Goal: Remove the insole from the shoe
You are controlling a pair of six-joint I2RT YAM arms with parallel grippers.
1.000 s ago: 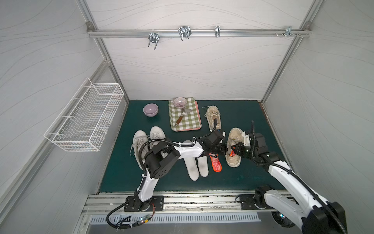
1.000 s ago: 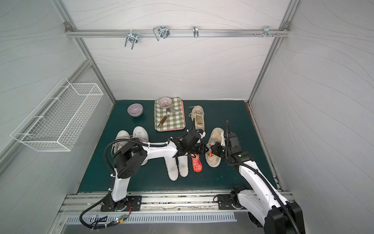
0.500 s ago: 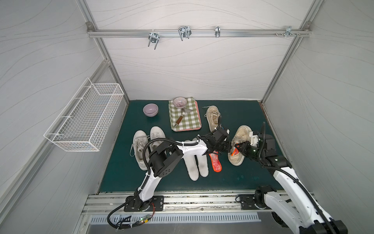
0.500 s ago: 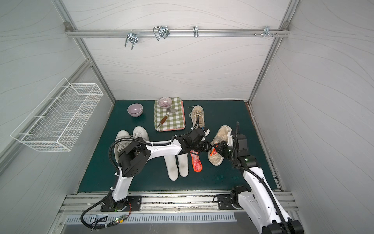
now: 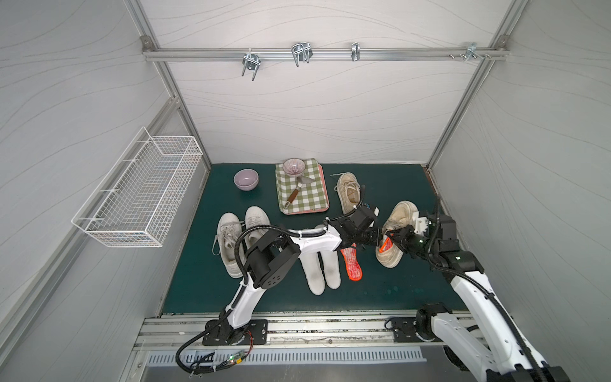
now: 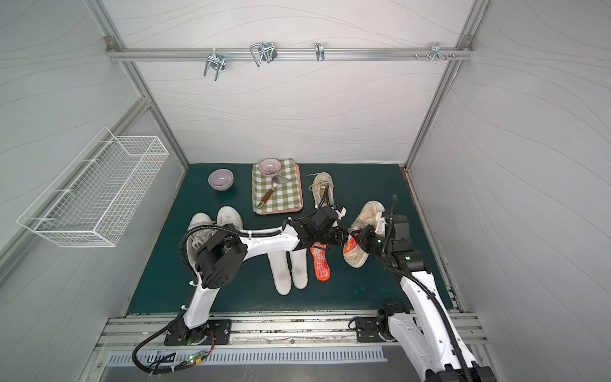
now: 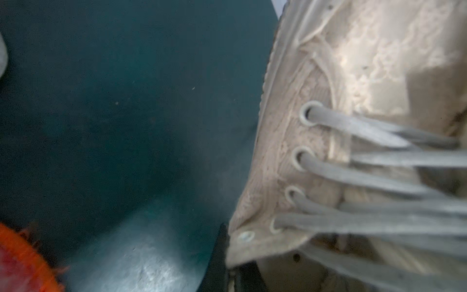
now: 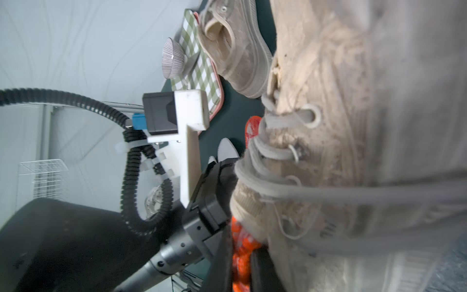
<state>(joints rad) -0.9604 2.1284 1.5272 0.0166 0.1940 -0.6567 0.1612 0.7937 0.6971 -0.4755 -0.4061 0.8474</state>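
Observation:
The beige shoe (image 5: 402, 214) tilts toward my right gripper with the orange insole inside. Next, my left gripper swings the shoe back and pulls it off the insole (image 5: 386, 244).
A worn beige shoe (image 5: 398, 220) (image 6: 365, 216) is tilted off the green mat at the right, between both arms. My left gripper (image 5: 380, 236) (image 7: 232, 273) is shut on the shoe's eyelet flap (image 7: 255, 240) near the opening. An orange insole (image 5: 386, 245) (image 6: 349, 246) sticks out of the shoe's opening. My right gripper (image 5: 394, 239) (image 8: 241, 263) is shut on this insole (image 8: 242, 242), with its dark fingers on either side of the orange fabric. How far the insole reaches inside the shoe is hidden.
Another orange insole (image 5: 352, 266) and two white insoles (image 5: 322, 269) lie on the mat under the left arm. A second beige shoe (image 5: 348, 193), a checked tray (image 5: 310, 201), a purple bowl (image 5: 246, 179) and white sneakers (image 5: 239, 238) lie around. A wire basket (image 5: 142, 195) hangs on the left wall.
The shoe has shifted right and tipped up, its toe swinging toward the back right. Both arms moved with it, the right one drawing back to the right while both grips stayed shut.

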